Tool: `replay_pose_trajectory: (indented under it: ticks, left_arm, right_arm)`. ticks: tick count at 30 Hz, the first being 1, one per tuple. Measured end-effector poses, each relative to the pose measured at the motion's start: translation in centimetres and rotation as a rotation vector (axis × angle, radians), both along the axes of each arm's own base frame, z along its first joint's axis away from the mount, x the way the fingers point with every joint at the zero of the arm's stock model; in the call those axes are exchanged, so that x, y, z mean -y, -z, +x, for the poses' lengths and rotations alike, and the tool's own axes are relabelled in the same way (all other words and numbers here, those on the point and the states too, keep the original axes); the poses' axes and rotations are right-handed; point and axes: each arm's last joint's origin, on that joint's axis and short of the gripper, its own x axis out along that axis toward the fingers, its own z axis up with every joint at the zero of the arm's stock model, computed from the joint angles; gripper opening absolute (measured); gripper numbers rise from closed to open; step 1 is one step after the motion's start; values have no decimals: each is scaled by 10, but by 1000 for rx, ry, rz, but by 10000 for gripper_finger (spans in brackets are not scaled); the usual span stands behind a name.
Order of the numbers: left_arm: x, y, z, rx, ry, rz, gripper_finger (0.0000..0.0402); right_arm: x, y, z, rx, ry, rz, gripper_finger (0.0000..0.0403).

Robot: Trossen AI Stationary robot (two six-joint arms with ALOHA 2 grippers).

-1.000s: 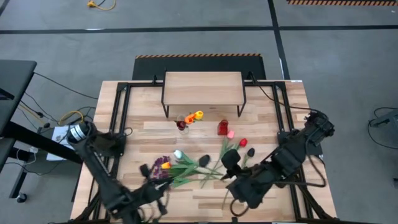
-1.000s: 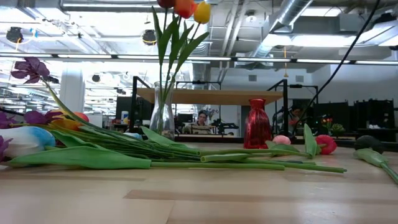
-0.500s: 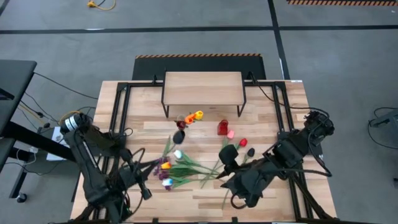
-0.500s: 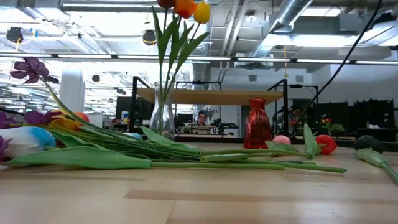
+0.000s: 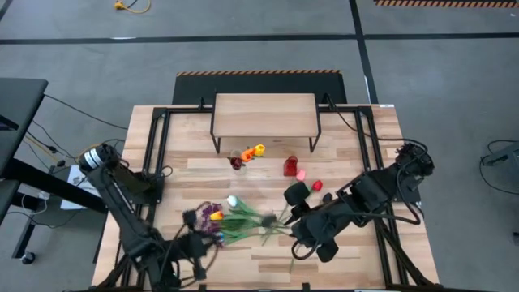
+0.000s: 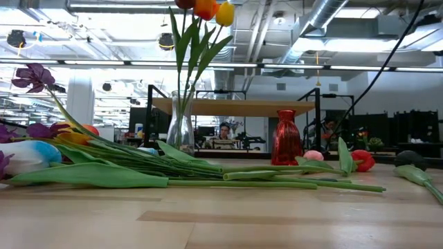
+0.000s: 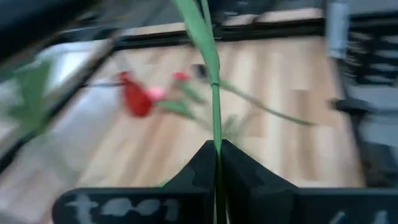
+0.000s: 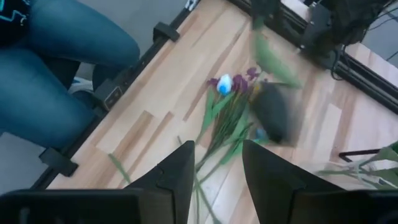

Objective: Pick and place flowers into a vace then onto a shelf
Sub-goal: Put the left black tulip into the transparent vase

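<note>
My left gripper is holding the dark tulip low on its stem [image 7: 217,127], a long way from the tulip's head, so my right gripper should first grab the tulip by its leaf [image 7: 203,38].
Loose flowers [image 5: 243,217] lie in a pile on the table's near middle, stems flat on the wood [image 6: 208,169]. A glass vase [image 5: 243,158] with red, orange and yellow tulips and a small red vase [image 5: 289,167] stand in front of the shelf [image 5: 264,113]. My left gripper [image 5: 195,231], left of the pile, is shut on a green stem [image 7: 214,81]. A blurred dark tulip head [image 8: 273,115] shows near that arm. My right gripper [image 5: 293,199] hovers over the pile's right end, fingers [image 8: 180,171] apart, nothing between them. My left gripper pinches one green tulip stem [image 7: 216,146] between its two shut fingers. The stem runs on past the fingertips, clear of the table. Which head it bears does not show in the wrist view.
Black frame rails [image 5: 158,154] run along the table's left and right sides. More tulips, pink, red and dark [image 5: 315,186], lie right of the red vase. A person's legs in jeans [image 8: 56,68] are beyond the table's edge. Bare wood [image 5: 182,174] lies left of the vases.
My left gripper, shut on its stem, swung up so that a dark-headed tulip pointed toward the glass vase, then came back near the pile's left end. My right gripper has moved a little toward the far edge over the pile.
</note>
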Motion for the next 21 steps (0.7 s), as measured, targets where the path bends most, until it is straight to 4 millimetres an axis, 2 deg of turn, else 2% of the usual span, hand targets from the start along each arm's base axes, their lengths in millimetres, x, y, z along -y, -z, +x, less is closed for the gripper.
replay_pose_trajectory:
  ticks: [4,7,13,17,21]
  left_arm:
    - [12,-6,26,43,305,-30,0]
    - [0,-14,39,69,427,-7,0]
    - [-52,-22,45,143,407,19,0]
    - [-90,-22,35,396,478,-22,0]
    - [-127,-4,16,650,539,-82,0]
  right_arm:
    - [-8,0,-10,-25,-33,-6,128]
    - [-12,-3,-23,-52,-57,3,129]
    - [-22,-22,-64,-54,-132,70,128]
    - [-26,-34,-87,-21,-192,106,128]
    - [-31,-42,-97,45,-205,141,126]
